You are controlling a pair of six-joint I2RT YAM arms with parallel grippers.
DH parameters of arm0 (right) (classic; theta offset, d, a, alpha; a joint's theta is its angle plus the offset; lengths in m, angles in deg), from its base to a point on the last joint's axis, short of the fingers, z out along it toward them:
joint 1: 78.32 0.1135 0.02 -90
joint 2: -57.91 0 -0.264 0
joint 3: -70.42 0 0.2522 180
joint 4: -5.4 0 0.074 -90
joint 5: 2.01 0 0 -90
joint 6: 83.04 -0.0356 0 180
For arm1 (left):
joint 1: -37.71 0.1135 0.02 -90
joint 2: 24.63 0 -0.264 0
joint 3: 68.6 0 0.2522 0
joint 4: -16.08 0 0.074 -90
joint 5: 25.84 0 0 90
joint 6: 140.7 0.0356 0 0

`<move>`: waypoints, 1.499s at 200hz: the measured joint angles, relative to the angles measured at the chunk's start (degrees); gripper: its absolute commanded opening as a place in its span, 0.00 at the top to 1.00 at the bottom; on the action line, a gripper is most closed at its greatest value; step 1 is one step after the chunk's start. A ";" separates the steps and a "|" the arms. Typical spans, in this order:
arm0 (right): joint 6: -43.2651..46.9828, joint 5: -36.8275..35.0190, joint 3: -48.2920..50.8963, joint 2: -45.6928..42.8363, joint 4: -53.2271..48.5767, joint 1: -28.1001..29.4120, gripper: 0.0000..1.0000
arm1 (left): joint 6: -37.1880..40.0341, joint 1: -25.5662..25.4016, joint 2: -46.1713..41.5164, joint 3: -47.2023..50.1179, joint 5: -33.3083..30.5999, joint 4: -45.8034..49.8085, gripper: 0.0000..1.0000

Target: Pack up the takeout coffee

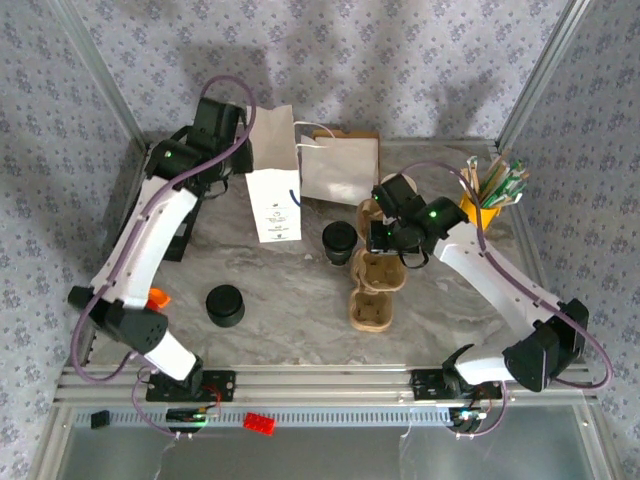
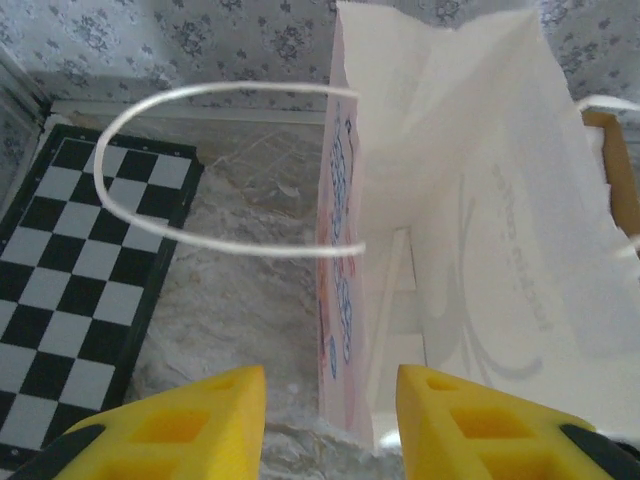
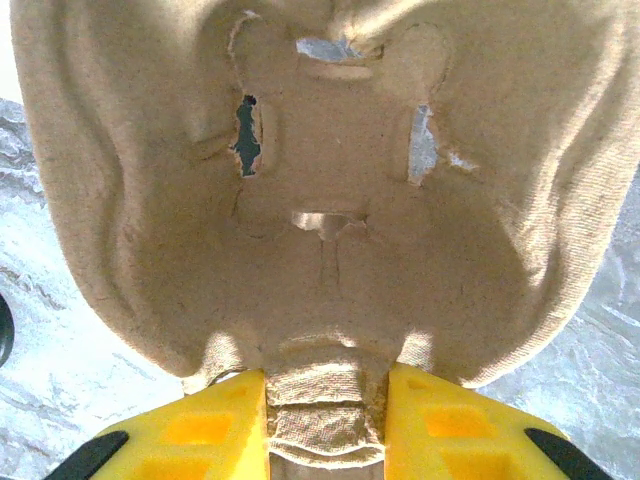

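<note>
The white bag's thin side (image 2: 346, 365) is standing between my left gripper's open fingers. I should keep moving in until both fingers can close on that side's top edge (image 2: 362, 285).
The takeout coffee (image 1: 340, 241), a small cup with a round black lid, stands on the marble table just left of my right gripper (image 1: 386, 248). That gripper (image 3: 325, 420) is shut on the middle tab of a brown pulp cup carrier (image 3: 320, 190), which spreads out ahead of its yellow fingers. A white paper bag (image 1: 274, 190) stands upright and open at the back left. My left gripper (image 2: 330, 420) is at its mouth, open. The bag's side wall (image 2: 345, 300) rises between the two fingers without touching them. The bag's white cord handle (image 2: 200, 170) loops out to the left.
More of the held pulp carrier lies in front of the right gripper. A squat stack of black lids (image 1: 225, 305) sits at the front left. A flat bag (image 1: 340, 165) lies at the back, a yellow cup of stirrers (image 1: 487, 200) at the right, and a checkerboard (image 2: 80, 290) left of the white bag.
</note>
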 measured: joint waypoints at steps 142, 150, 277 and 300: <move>0.55 0.42 -2.08 1.66 0.59 0.00 0.70 | 1.31 3.58 21.27 -18.91 3.85 4.63 0.62; 0.57 0.48 -2.12 1.66 0.61 0.00 0.71 | 1.20 3.74 21.70 -19.04 4.15 4.83 0.64; 1.42 0.96 -4.87 1.62 -1.55 0.02 0.71 | 0.02 4.68 21.24 -18.49 7.87 8.09 1.00; 1.40 0.79 -5.53 1.38 -2.47 0.28 0.71 | -0.11 4.68 16.59 -13.00 10.21 8.11 1.00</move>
